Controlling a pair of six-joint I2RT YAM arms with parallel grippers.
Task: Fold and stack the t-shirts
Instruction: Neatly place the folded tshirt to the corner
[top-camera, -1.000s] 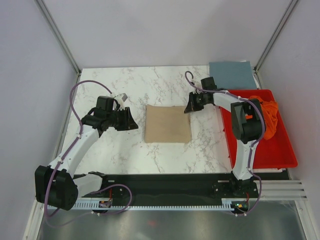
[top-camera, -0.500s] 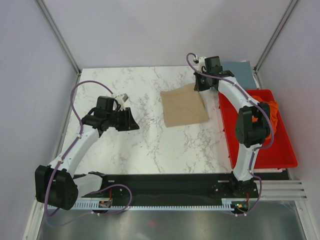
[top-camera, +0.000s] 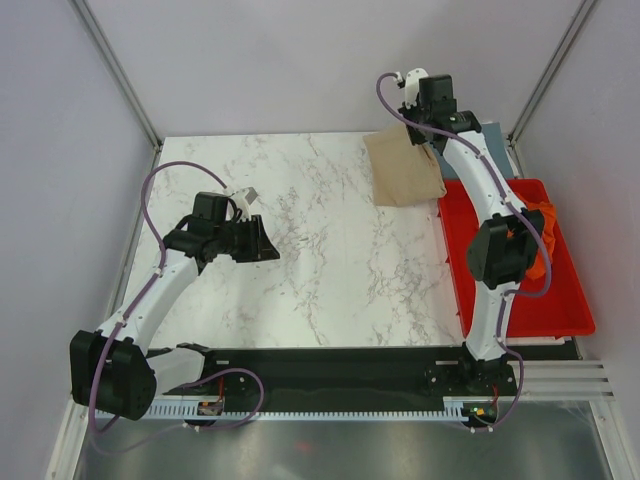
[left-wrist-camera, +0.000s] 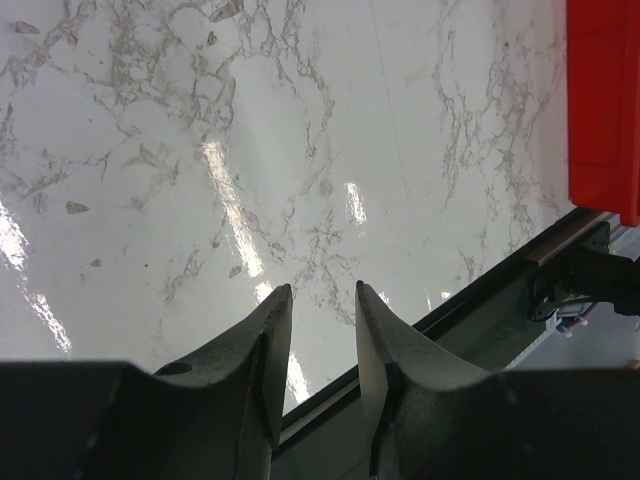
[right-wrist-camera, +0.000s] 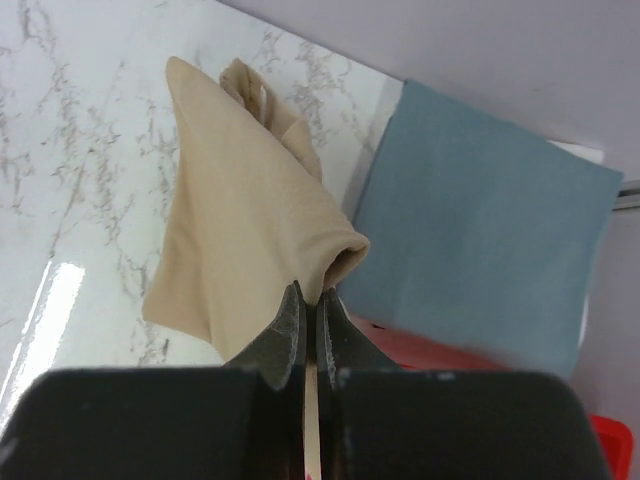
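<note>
My right gripper should now carry across the folded tan t-shirt, which hangs by its edge next to the flat, clear slate blue-grey t-shirt, until the two overlap. Then it should let go.
My right gripper is shut on an edge of the folded tan t-shirt and holds it lifted at the table's far right, so it hangs down. The folded slate blue-grey t-shirt lies flat in the far right corner, just beyond the tan one; in the top view the arm hides most of it. The orange t-shirt lies crumpled in the red tray. My left gripper is open and empty above the left side of the marble table.
The red tray runs along the table's right edge; its corner shows in the left wrist view. Grey walls and metal frame posts close the back. The black base rail runs along the near edge.
My right gripper has carried the tan t-shirt from the middle of the table up and away to the far right, next to the blue-grey shirt. The left arm has not moved.
</note>
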